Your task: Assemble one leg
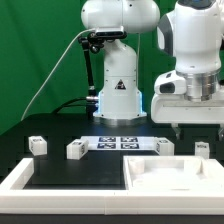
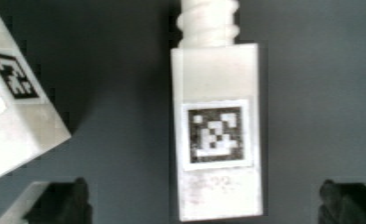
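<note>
The leg (image 2: 217, 130) should go down tip-first into a hollow post when I lower it upright at the tabletop's corner, because its screw tip (image 2: 208, 23) is narrow and ridged.
Several small white legs with tags lie on the black table: two at the exterior view's left (image 1: 37, 145) (image 1: 77, 149) and two at its right (image 1: 165, 146) (image 1: 203, 149). My gripper (image 1: 184, 124) hangs above the right pair. In the wrist view one leg (image 2: 215, 110) lies lengthwise between my open fingers (image 2: 48, 204), with its tag facing up and its screw tip at the far end. My gripper (image 2: 201, 205) is open and empty, with dark table between each finger and the leg. A second leg (image 2: 20, 95) lies tilted beside it.
The large white tabletop (image 1: 140, 178) with a raised rim lies at the front right. The marker board (image 1: 120, 143) lies flat in the middle. A white rim piece (image 1: 18, 177) sits at the front left. The robot base (image 1: 118, 95) stands behind.
</note>
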Robot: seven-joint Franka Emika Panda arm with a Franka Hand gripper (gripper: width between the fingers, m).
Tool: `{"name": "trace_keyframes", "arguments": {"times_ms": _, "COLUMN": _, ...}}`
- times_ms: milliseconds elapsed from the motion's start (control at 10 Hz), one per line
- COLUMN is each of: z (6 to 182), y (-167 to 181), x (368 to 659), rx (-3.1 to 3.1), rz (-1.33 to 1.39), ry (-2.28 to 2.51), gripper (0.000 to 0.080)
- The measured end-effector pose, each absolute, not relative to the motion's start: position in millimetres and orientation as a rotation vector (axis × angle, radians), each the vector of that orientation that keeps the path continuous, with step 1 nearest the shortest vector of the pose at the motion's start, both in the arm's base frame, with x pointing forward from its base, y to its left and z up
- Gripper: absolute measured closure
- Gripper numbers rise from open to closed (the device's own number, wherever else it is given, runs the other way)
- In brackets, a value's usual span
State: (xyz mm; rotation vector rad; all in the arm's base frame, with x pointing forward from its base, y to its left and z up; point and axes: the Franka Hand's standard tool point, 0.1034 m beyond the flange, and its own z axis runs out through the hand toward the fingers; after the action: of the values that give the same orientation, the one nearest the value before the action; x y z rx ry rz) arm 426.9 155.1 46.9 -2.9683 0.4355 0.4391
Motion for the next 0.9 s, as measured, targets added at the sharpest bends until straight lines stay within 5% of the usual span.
{"name": "trace_keyframes", "arguments": {"times_ms": 500, "z": 49.1, "y": 150, "x": 424, "rx": -2.771, "rz": 1.034, "ry": 0.362, "gripper": 0.0151}}
{"name": "trace_keyframes", "arguments": {"times_ms": 900, "z": 31.2, "y": 161, "x": 423, "rx": -2.624, "rz": 1.348, "ry": 0.306, "gripper": 0.0151}}
